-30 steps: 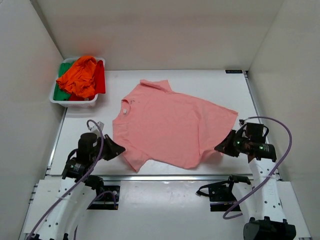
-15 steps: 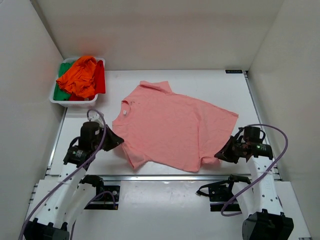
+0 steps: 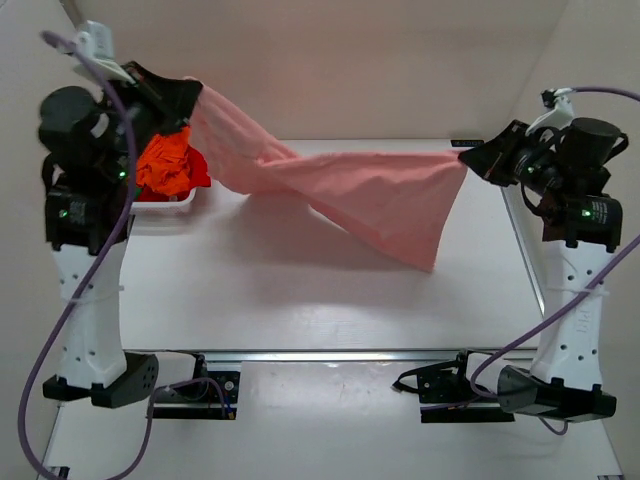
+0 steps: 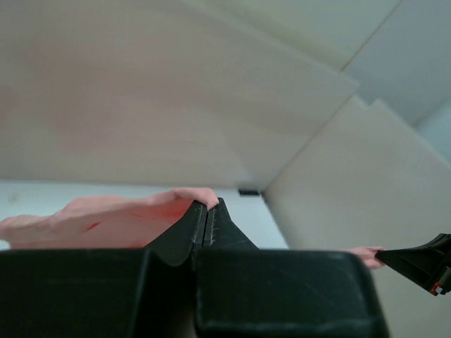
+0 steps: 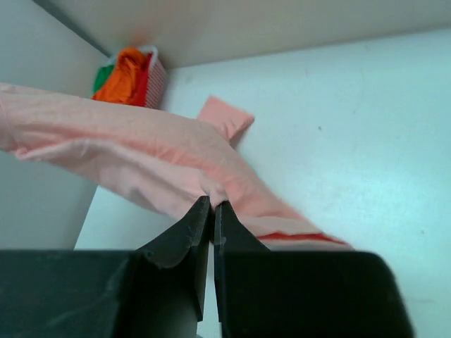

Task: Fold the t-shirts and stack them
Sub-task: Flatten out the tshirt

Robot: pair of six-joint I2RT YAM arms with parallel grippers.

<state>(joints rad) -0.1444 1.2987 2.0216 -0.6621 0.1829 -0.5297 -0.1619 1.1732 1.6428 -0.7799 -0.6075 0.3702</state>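
Observation:
The salmon-pink t-shirt is hanging twisted at its middle. Next, my right gripper lifts the t-shirt's end and shakes the cloth open together with my left gripper before folding.
The salmon-pink t-shirt hangs stretched and twisted in the air between both raised arms, its lower edge drooping toward the table. My left gripper is shut on one end of it, high at the back left; the cloth shows at my fingertips in the left wrist view. My right gripper is shut on the other end at the right; in the right wrist view the shirt runs off to the left. The orange t-shirt and red t-shirt lie in the tray behind my left arm; the green one shows in the right wrist view.
The white tray stands at the back left, mostly hidden by my left arm. White walls enclose the table at the back and both sides. A metal rail runs along the near edge.
Both arms rose from the table's near edge, lifting the salmon-pink shirt off the table. It was lying flat; now it hangs stretched between the two grippers.

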